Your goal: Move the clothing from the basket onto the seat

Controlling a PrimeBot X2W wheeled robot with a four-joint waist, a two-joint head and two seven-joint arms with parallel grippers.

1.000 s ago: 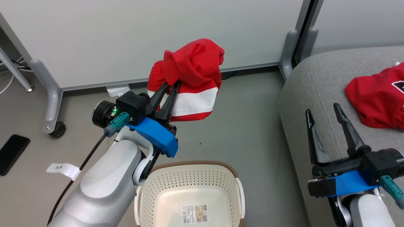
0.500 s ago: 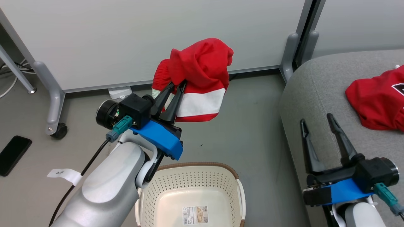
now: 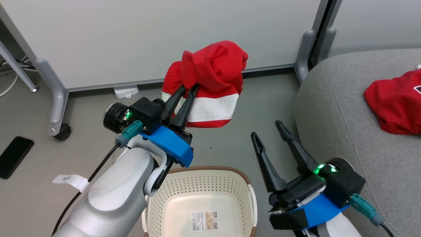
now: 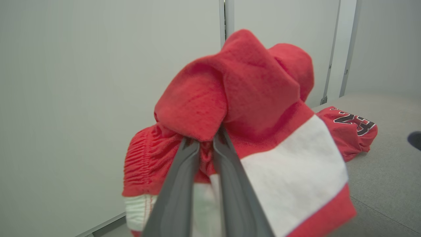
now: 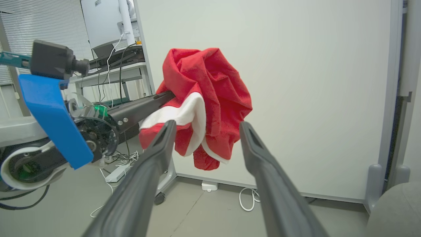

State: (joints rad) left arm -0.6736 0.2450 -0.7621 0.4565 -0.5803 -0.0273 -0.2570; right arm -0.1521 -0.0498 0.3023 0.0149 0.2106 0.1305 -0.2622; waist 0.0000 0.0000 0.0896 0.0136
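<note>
The red shorts (image 3: 213, 89) will hang down crumpled from the robot's right gripper when it carries them to the seat, because the cloth hangs in bunched, drooping folds (image 3: 207, 65).
My left gripper (image 3: 187, 89) is shut on the red shorts (image 3: 210, 82) with white stripes, holding the bunched cloth in the air above the floor, beyond the basket (image 3: 200, 184). The left wrist view has its fingers (image 4: 204, 144) pinching the shorts (image 4: 250, 108). The cream basket with a brown rim holds no clothing, only a label. A red jersey (image 3: 396, 103) lies on the grey seat (image 3: 335, 108) at the right. My right gripper (image 3: 266, 128) is open, between basket and seat, pointing toward the shorts (image 5: 207, 98); nothing is between its fingers (image 5: 164, 131).
A white partition wall with grey wheeled feet (image 3: 59, 128) stands behind. A black phone (image 3: 14, 156) lies on the floor at the left. A white power strip (image 3: 126, 91) sits by the wall. A desk with a monitor (image 5: 105, 23) stands beyond my left arm.
My right gripper has swung left off the seat edge to the floor gap beside the basket, staying open. My left gripper with the shorts has shifted slightly right.
</note>
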